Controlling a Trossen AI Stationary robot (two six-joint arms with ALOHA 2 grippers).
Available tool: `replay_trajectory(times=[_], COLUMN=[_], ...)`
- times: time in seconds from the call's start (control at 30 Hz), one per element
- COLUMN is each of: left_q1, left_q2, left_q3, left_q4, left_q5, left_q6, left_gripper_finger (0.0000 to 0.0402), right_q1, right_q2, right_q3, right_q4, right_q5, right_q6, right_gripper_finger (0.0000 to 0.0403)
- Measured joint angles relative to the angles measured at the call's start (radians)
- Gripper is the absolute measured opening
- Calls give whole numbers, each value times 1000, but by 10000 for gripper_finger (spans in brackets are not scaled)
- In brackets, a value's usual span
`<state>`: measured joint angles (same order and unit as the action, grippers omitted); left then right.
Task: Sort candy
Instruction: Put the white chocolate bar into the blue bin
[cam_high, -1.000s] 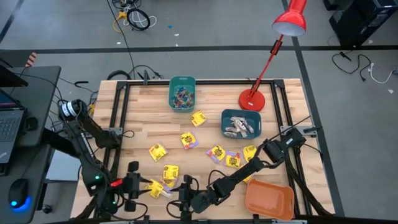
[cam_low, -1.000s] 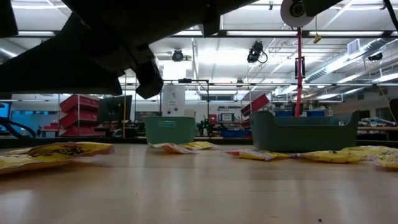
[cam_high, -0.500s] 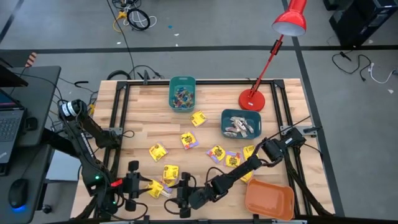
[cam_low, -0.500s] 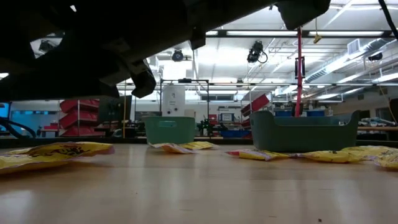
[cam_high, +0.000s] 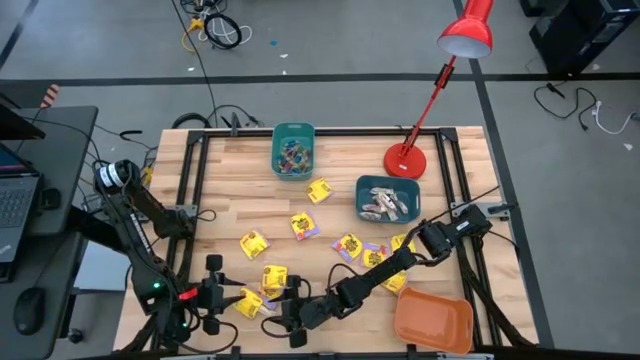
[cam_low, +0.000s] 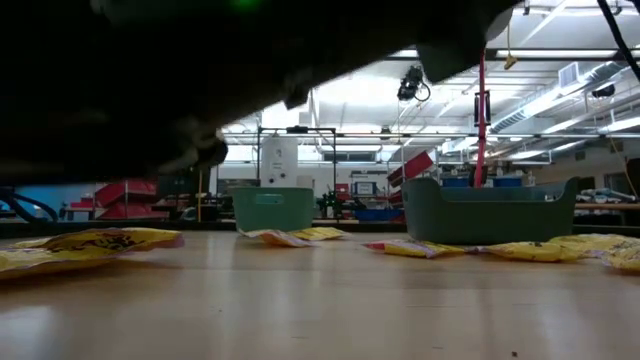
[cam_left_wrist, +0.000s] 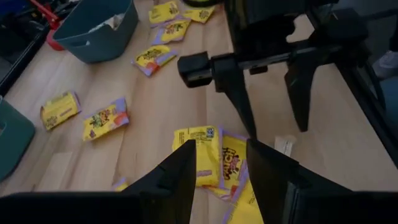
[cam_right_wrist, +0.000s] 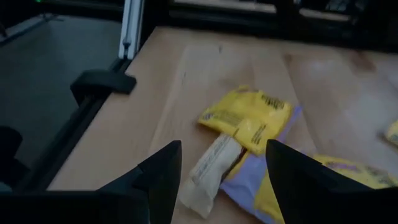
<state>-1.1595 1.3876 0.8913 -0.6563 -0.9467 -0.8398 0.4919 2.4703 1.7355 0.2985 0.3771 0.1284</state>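
I should take the pale piece (cam_right_wrist: 214, 169) to the dark teal bin (cam_high: 388, 200) first with my right gripper, because the piece lies against the yellow packets, outside my left gripper's fingers.
Square yellow candy packets (cam_high: 275, 278) lie flat and scattered over the wooden table (cam_high: 230, 190). A small heap of them (cam_left_wrist: 208, 149) lies near the front edge, with a pale stick-shaped piece (cam_right_wrist: 208, 169) beside a yellow packet (cam_right_wrist: 249, 118). My left gripper (cam_high: 228, 298) (cam_left_wrist: 221, 168) hovers open on the heap's left side. My right gripper (cam_high: 280, 312) (cam_right_wrist: 224, 180) hovers open on its right side, facing the left one, and also shows in the left wrist view (cam_left_wrist: 267, 106). Neither holds anything.
A teal bin (cam_high: 293, 150) of small coloured pieces stands at the far middle. A dark teal bin (cam_high: 388, 198) of pale pieces stands right of centre, and an orange bin (cam_high: 432, 320) at the near right. A red lamp's base (cam_high: 405, 160) stands at the far right.
My right gripper has moved a little toward the table's left edge along the near edge, closer to the heap and my left gripper, rolling its wrist as it went. It stays open. The candy has not moved.
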Motion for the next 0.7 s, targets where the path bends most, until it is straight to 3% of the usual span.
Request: replay_trajectory(times=[0.33, 0.53, 0.7], left_q1=[0, 1, 1], left_q2=[0, 0, 0], left_q3=[0, 0, 0], left_q4=[-11, -16, -16], left_q5=[60, 58, 58], left_q6=[-6, -8, -9], left_gripper_finger=[142, 142, 142], right_q1=[-21, -20, -14], right_q2=[49, 51, 39], right_q3=[1, 1, 6], right_q4=[49, -35, -155], right_q5=[-41, -58, 15], right_q6=[42, 34, 31], right_gripper_finger=[219, 205, 182])
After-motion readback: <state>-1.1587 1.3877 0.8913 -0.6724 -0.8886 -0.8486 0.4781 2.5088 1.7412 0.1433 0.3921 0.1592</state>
